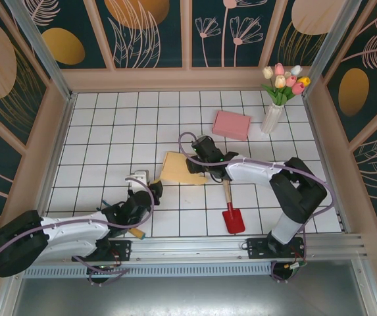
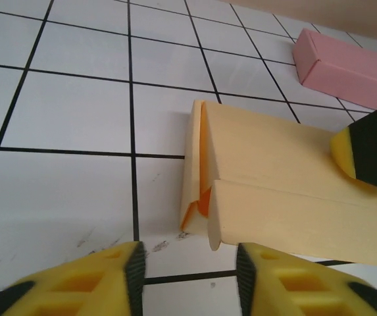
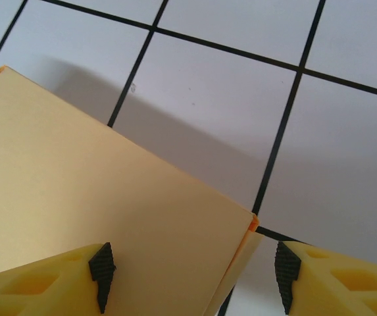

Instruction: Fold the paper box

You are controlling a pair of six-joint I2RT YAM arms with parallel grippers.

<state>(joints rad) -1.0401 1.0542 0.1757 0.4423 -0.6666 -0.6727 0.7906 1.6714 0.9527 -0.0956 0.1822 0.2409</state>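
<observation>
Next, I straddle that end of the paper box with my left gripper and turn the box square, since it lies crooked with its end flap beyond my left gripper's fingers.
The paper box is a flat pale-yellow carton lying mid-table. In the left wrist view the paper box shows its near end, with folded flaps and an orange inner edge. My left gripper is open just short of that end, with nothing between its fingers. My right gripper stands open over the box's far side. One corner of the box lies between its fingers, and the right fingertip is clear of the edge. In the top view the right gripper sits at the box's right edge.
A pink box lies behind the paper box, and a white vase of tulips stands at the back right. A red shovel with a wooden handle lies near the right arm. Wooden walls ring the tiled table.
</observation>
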